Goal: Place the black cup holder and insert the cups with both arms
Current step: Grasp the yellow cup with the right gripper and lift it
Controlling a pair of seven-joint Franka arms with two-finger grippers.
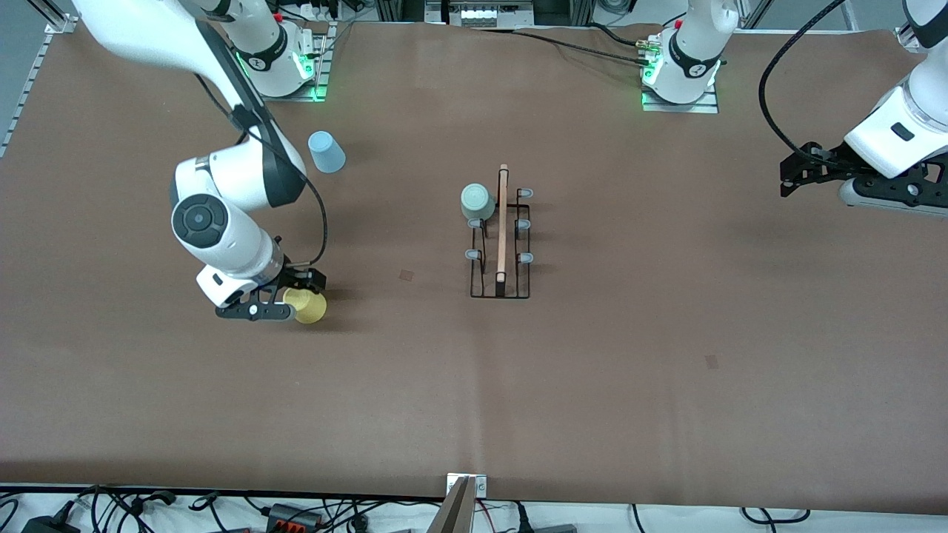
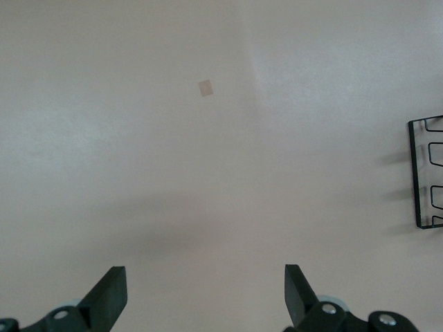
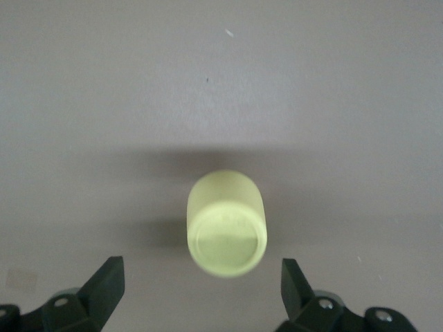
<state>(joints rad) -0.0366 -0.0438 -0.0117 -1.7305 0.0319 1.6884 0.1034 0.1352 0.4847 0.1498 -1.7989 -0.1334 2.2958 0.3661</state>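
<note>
The black cup holder (image 1: 502, 240) stands free on thin wire (image 1: 516, 297), so I expect it to move slightly when the robot pushes the yellow cup onto the cup holder's peg.
The black cup holder (image 1: 501, 285) stands mid-table with its wooden rod (image 1: 503, 222) on top. Its edge shows in the left wrist view (image 2: 423, 173). The pale grey-green cup (image 1: 478, 201) sits on a peg at the rack's end nearest the robot bases. The yellow cup (image 1: 309, 307) stands upside down toward the right arm's end. My right gripper (image 1: 291, 300) is low over the table and open. The yellow cup (image 3: 226, 225) lies just ahead of the right gripper (image 3: 201, 270), untouched. The light blue cup (image 1: 326, 152) stands upside down near the right arm's base. My left gripper (image 1: 787, 178) waits open and empty (image 2: 204, 277) at its end.
Small tape marks lie on the brown table (image 1: 406, 275) (image 1: 712, 361); one shows in the left wrist view (image 2: 205, 88). Cables and a metal bracket (image 1: 465, 494) run along the table's edge nearest the front camera. Both arm bases stand along the edge farthest from it.
</note>
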